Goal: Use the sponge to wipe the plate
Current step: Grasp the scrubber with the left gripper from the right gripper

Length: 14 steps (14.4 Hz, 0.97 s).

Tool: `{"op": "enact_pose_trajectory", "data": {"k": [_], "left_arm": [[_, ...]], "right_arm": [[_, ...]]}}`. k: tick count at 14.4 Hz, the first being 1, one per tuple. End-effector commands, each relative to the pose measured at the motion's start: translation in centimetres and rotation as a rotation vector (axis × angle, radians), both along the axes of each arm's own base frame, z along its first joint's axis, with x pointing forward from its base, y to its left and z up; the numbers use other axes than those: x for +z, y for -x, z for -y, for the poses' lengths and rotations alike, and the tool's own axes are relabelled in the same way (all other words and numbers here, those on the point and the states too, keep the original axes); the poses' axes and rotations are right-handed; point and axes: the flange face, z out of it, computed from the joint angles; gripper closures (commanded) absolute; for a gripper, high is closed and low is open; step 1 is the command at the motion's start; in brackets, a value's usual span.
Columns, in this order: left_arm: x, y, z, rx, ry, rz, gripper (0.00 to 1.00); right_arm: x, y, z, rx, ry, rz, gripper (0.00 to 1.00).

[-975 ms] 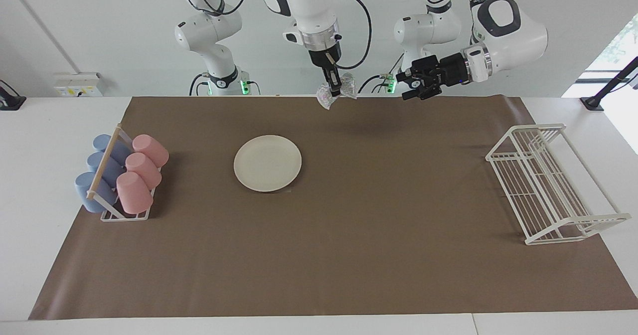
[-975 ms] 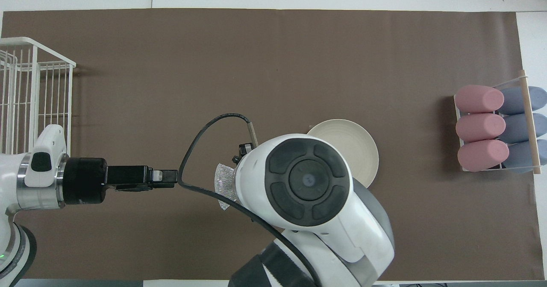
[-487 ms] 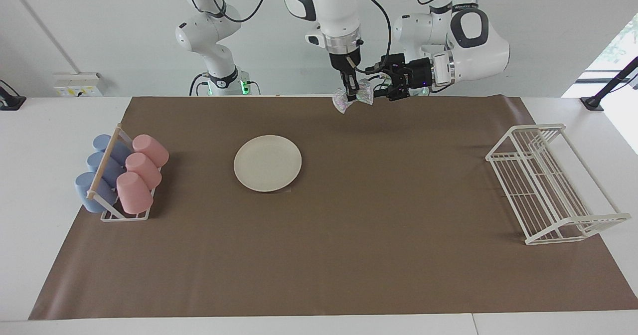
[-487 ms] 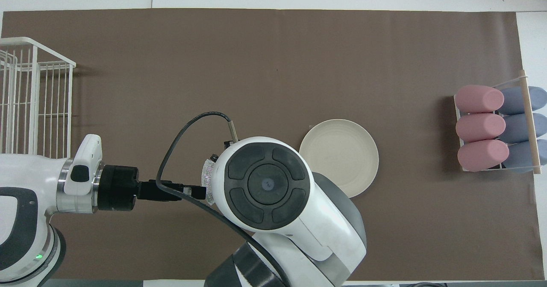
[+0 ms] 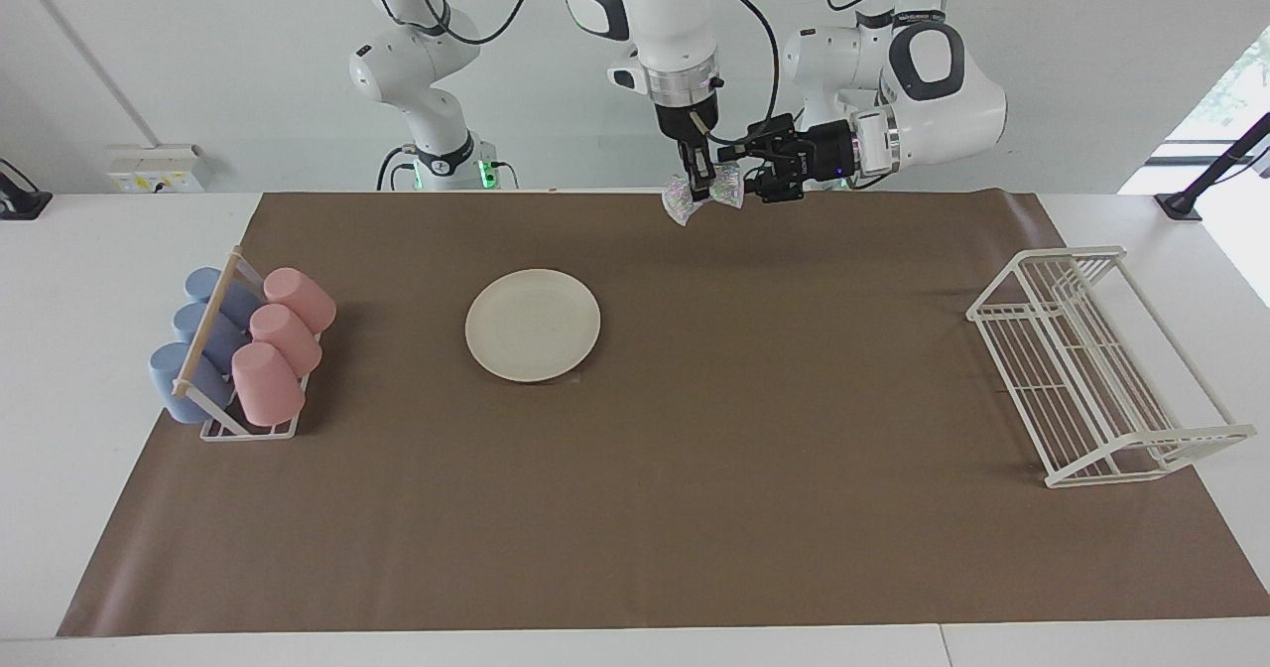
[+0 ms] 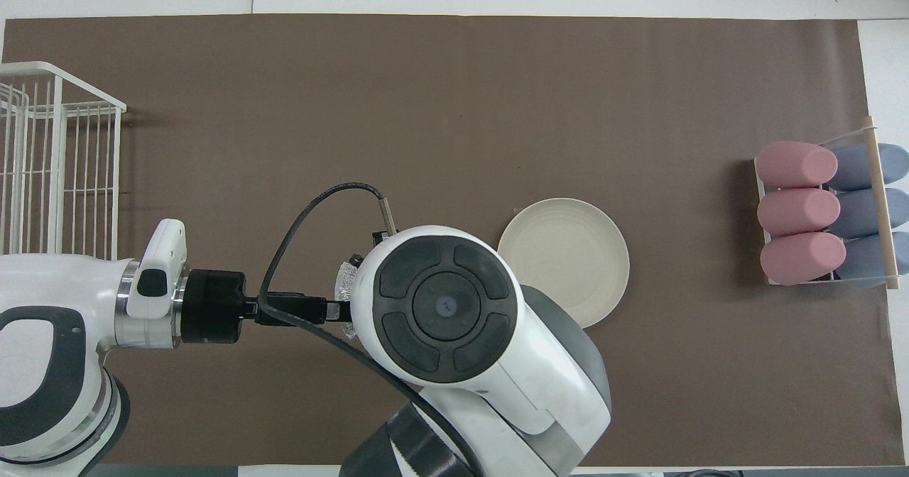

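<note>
The silvery sponge's crinkled end sticks out beside the wrist. The sponge will keep sticking out rather than droop when I carry it away.
The cream plate lies flat on the brown mat, toward the right arm's end of the table. My right gripper hangs high over the mat's edge by the robots, shut on the silvery sponge, whose ends stick out on both sides. In the overhead view only a bit of the sponge shows beside the right arm's wrist. My left gripper reaches in sideways, open, its fingertips on either side of one end of the sponge.
A rack of pink and blue cups stands at the right arm's end of the mat. A white wire rack stands at the left arm's end. The brown mat covers most of the table.
The right gripper carried the sponge toward the left arm's end and a little lower. The left gripper swung in level to the sponge, and its fingers have come closer together.
</note>
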Motion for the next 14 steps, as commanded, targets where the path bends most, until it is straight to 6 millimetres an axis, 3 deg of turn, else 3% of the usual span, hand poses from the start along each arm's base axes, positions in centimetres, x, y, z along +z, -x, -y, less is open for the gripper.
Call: {"op": "enact_pose_trajectory", "data": {"k": [1, 2, 4, 5, 12, 13, 14], "left_arm": [[0.05, -0.35, 0.15, 0.027, 0.013, 0.007, 0.27], [0.14, -0.39, 0.16, 0.033, 0.015, -0.003, 0.29], [0.37, -0.45, 0.25, 0.056, 0.010, -0.070, 0.81], [0.64, -0.47, 0.42, 0.076, 0.003, -0.124, 1.00], [0.76, -0.52, 0.45, 0.097, -0.005, -0.163, 1.00], [0.82, -0.48, 0.45, 0.096, -0.006, -0.163, 1.00], [0.82, -0.49, 0.40, 0.096, -0.005, -0.165, 1.00]], "right_arm": [[0.21, -0.38, -0.05, -0.015, 0.020, 0.010, 1.00], [0.21, -0.38, -0.05, -0.015, 0.020, 0.010, 1.00], [0.21, -0.38, -0.05, -0.015, 0.020, 0.010, 1.00], [0.21, -0.38, -0.05, -0.015, 0.020, 0.010, 1.00], [0.15, -0.30, -0.13, -0.004, 0.018, 0.010, 1.00], [-0.06, -0.27, 0.05, 0.005, 0.022, 0.011, 0.36], [-0.02, -0.22, 0.13, 0.028, 0.024, 0.018, 0.16]]}}
